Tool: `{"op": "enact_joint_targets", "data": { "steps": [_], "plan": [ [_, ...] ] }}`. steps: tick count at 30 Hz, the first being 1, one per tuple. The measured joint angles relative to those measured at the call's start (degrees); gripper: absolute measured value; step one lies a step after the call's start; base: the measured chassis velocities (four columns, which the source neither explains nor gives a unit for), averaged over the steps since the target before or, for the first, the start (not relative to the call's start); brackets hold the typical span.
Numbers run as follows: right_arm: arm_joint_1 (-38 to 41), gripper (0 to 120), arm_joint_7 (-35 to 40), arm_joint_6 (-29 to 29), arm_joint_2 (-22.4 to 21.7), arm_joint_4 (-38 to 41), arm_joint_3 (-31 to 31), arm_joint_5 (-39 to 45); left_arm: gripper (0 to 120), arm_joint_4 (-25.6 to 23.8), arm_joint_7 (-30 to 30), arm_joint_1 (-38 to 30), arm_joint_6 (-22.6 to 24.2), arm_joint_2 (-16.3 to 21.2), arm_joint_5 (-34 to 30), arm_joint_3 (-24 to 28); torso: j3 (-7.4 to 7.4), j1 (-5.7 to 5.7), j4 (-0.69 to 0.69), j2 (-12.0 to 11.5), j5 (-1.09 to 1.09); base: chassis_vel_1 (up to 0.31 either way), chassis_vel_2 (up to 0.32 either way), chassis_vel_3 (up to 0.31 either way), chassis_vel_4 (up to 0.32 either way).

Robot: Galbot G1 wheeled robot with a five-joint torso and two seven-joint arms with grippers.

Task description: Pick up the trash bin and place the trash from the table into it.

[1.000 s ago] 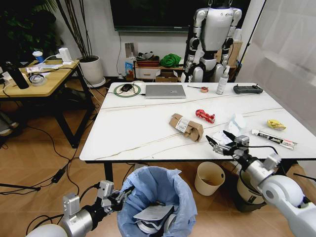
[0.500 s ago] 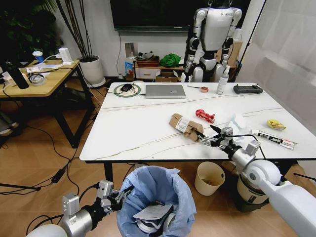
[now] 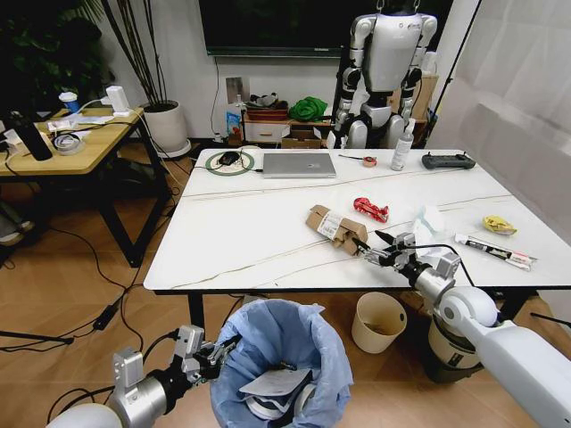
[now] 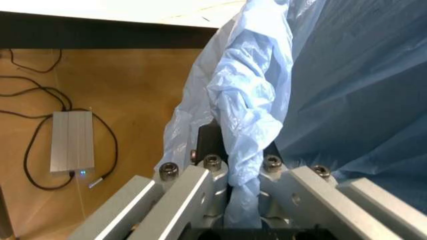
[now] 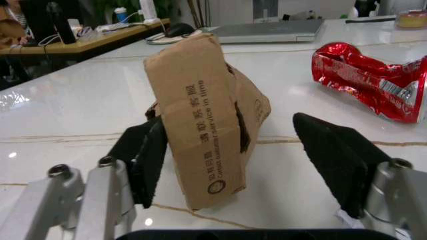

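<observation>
A dark torn gap shows beside the cardboard box's printed panel, so I expect the box to be hollow and empty inside when I lift it.
The trash bin (image 3: 277,352), lined with a crinkly light-blue bag, hangs below the table's front edge. My left gripper (image 3: 219,350) is shut on its bag-covered rim (image 4: 250,115), pinched between the fingers (image 4: 200,182). On the table (image 3: 241,241) lies a torn brown cardboard box (image 3: 337,228). My right gripper (image 3: 370,243) is open at its near end. In the right wrist view the cardboard box (image 5: 200,115) stands between the black pads (image 5: 150,160), close to one of them. A crushed red can (image 3: 370,209), white tissues (image 3: 428,221), a yellow peel (image 3: 499,225) and a long packet (image 3: 496,251) lie further right.
A silver laptop (image 3: 299,165) and a black controller (image 3: 448,160) sit at the table's far side. A cream bucket (image 3: 378,321) and a grey-black bin (image 3: 442,346) stand under the table's right end. A wooden desk (image 3: 71,143) is at left. Paper litter (image 3: 272,385) lies inside the bin.
My right gripper has moved left and forward along the table's front, from beside the tissues to the cardboard box, its fingers now either side of the box's end. The left gripper and bin stayed put.
</observation>
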Motion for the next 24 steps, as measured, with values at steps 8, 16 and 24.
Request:
{"op": "enact_joint_targets", "data": {
  "steps": [8, 16, 24],
  "plan": [
    [-0.02, 43, -0.28, 0.02, 0.03, 0.12, 0.01, -0.02, 0, 0.24, 0.0, -0.39, 0.0, 0.05, -0.06, 0.08, 0.0, 0.0, 0.0, 0.0, 0.0, 0.0, 0.0, 0.0, 0.0],
    [0.21, 15, -0.41, 0.02, -0.57, 1.27, -0.03, 0.06, 0, 0.32, 0.0, -0.63, 0.0, -0.09, -0.12, 0.08, 0.0, 0.0, 0.0, 0.0, 0.0, 0.0, 0.0, 0.0, 0.0],
    [0.27, 0, -0.44, 0.1, -1.77, 3.25, 0.35, 0.37, 0, 0.44, -0.03, -1.1, -0.02, -0.23, -0.16, 0.34, 0.0, 0.0, 0.0, 0.0, 0.0, 0.0, 0.0, 0.0, 0.0]
  ]
}}
